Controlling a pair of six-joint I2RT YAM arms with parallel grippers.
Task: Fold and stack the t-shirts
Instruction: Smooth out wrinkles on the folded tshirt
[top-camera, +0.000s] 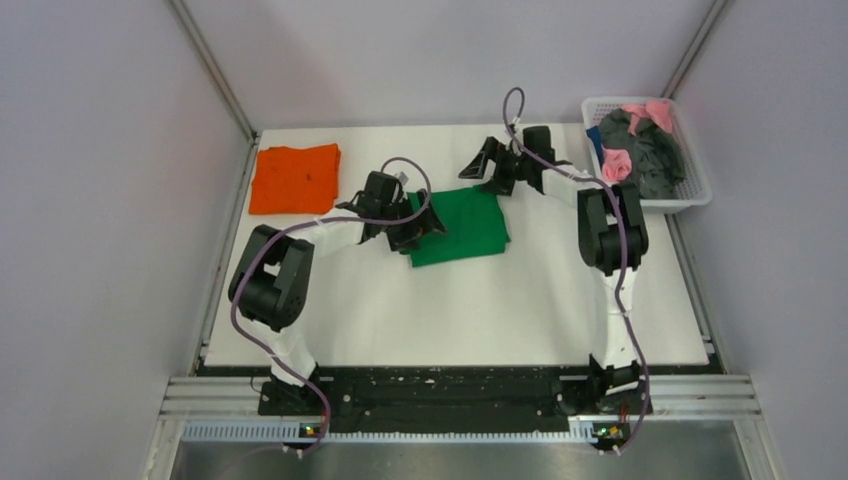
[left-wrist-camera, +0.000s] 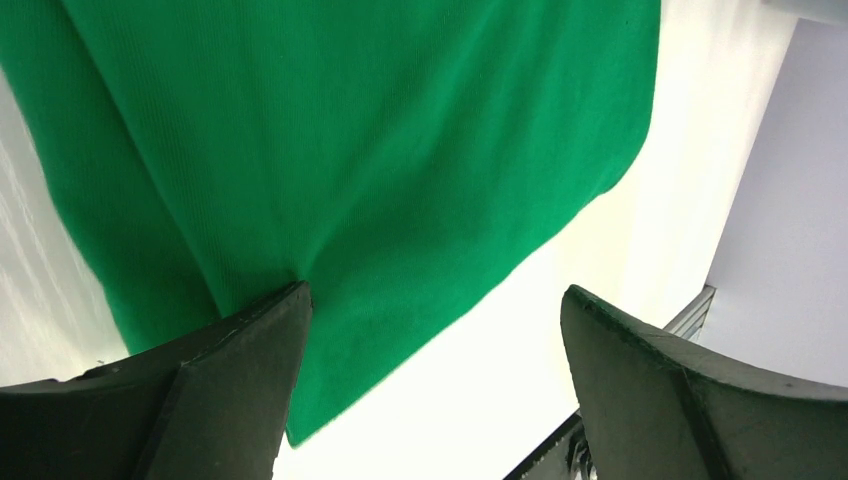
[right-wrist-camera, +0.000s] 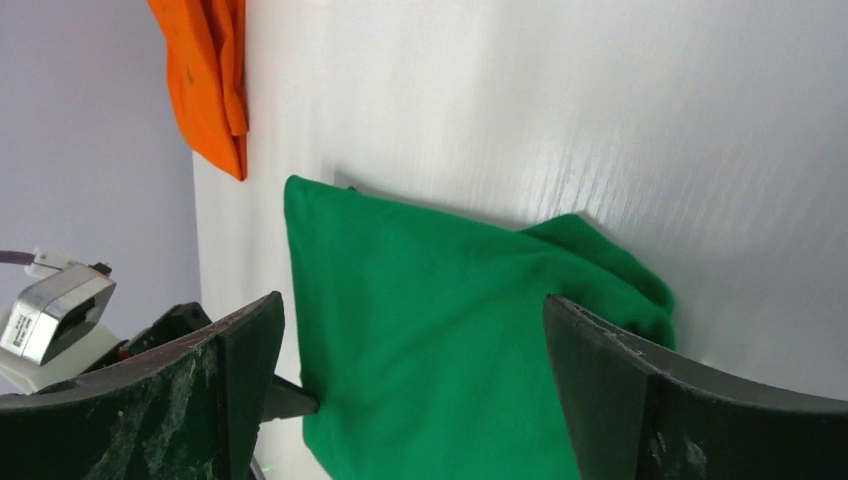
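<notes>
The fingers of my left gripper are over the left part of the green t-shirt (left-wrist-camera: 450, 322). Next, I move back and pinch the edge (left-wrist-camera: 88, 250) that faces the orange t-shirt before I stack.
The green t-shirt (top-camera: 465, 225) lies folded in a rough square at the table's middle. The orange t-shirt (top-camera: 295, 178) lies folded at the far left. My left gripper (top-camera: 422, 226) is open at the green shirt's left edge. In the top view both of its fingers (left-wrist-camera: 250, 350) are over the left part of the green cloth (left-wrist-camera: 350, 150). My right gripper (top-camera: 490, 168) is open and empty just above the shirt's far edge. The right wrist view shows the green shirt (right-wrist-camera: 450, 340) between its wide jaws and the orange shirt (right-wrist-camera: 210, 70) beyond.
A white basket (top-camera: 680, 205) at the back right holds pink, dark grey and blue garments. The white table (top-camera: 500, 310) is walled on the left, back and right. The left arm's wrist camera (right-wrist-camera: 55, 315) shows in the right wrist view.
</notes>
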